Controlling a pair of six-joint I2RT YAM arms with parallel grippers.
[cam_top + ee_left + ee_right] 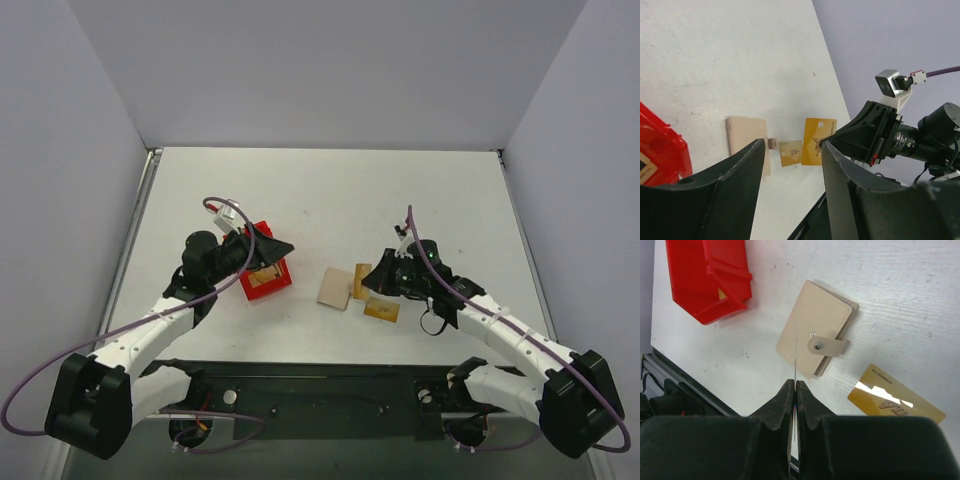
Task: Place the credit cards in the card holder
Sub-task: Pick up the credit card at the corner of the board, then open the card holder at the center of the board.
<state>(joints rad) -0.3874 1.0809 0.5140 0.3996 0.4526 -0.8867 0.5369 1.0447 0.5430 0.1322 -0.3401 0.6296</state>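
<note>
The snap tab is lying over the card holder's closed cover (807, 319), so I should first fold the tab (826, 346) back with my right gripper and then open the cover with the card that gripper holds.
The card holder (334, 288), a closed beige wallet with a snap tab, lies flat mid-table, also in the right wrist view (812, 332) and the left wrist view (746, 136). My right gripper (377, 279) hovers just right of it, shut on one orange-yellow credit card (362, 277) held on edge; the right wrist view shows that card as a thin line (796, 350) rising from the gripper (796, 386). A second credit card (381, 311) lies flat on the table (895, 401). My left gripper (268, 250) stands open and empty over the red bin (264, 272), fingers (740, 170) spread.
The red plastic bin (710, 275) sits left of the wallet with something yellowish inside it. The black front rail (320, 385) runs along the table's near edge. Grey walls close in the left, right and far sides.
</note>
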